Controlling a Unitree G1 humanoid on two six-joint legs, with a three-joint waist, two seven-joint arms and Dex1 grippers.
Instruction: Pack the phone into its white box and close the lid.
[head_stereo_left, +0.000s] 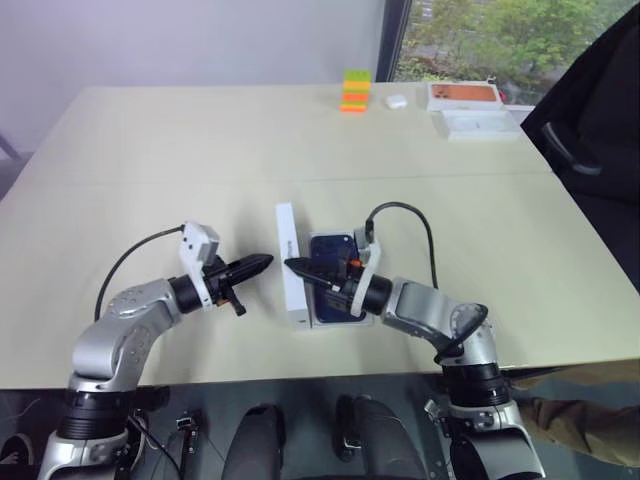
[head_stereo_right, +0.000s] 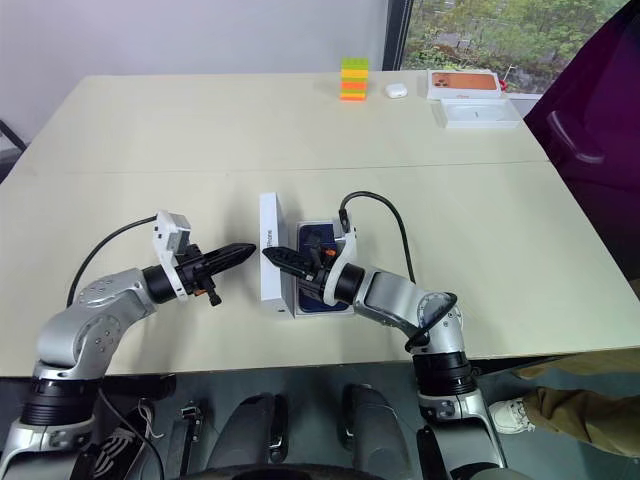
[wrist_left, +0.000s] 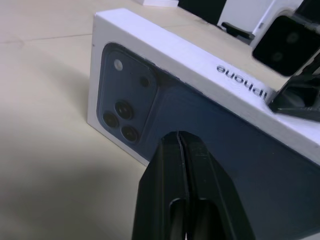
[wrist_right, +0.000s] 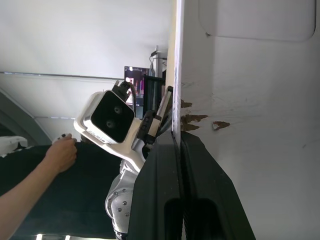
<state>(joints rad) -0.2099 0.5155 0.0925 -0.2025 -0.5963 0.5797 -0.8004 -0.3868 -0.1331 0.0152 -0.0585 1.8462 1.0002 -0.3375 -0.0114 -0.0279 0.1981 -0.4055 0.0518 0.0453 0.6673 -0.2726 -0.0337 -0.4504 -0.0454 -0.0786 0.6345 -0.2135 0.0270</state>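
The lid (head_stereo_left: 288, 228) stands upright beside the box in the robot's right gripper, so the left gripper should move in next and push the lid over the phone (head_stereo_left: 330, 247) while the right gripper lets go and pulls back.
The lid (head_stereo_left: 289, 262) stands upright on its long edge, its printed dark blue phone face (wrist_left: 200, 115) turned to my left gripper. Right beside it lies the white box (head_stereo_left: 345, 322) with the dark blue phone (head_stereo_left: 332, 247) flat inside. My left gripper (head_stereo_left: 267, 262) is shut and empty, pointing level at the printed face, just short of it. My right gripper (head_stereo_left: 293, 266) reaches over the phone and pinches the lid's upper wall; in the right wrist view the wall's rim runs straight into its closed fingers (wrist_right: 165, 165).
At the table's far side sit a stack of coloured blocks (head_stereo_left: 354, 90), a small white case (head_stereo_left: 396, 101), an orange-pictured box (head_stereo_left: 463, 95) and a white insert (head_stereo_left: 480, 123). A person's hand (wrist_right: 60, 152) shows beyond the left arm. A dark chair (head_stereo_left: 590, 120) stands right.
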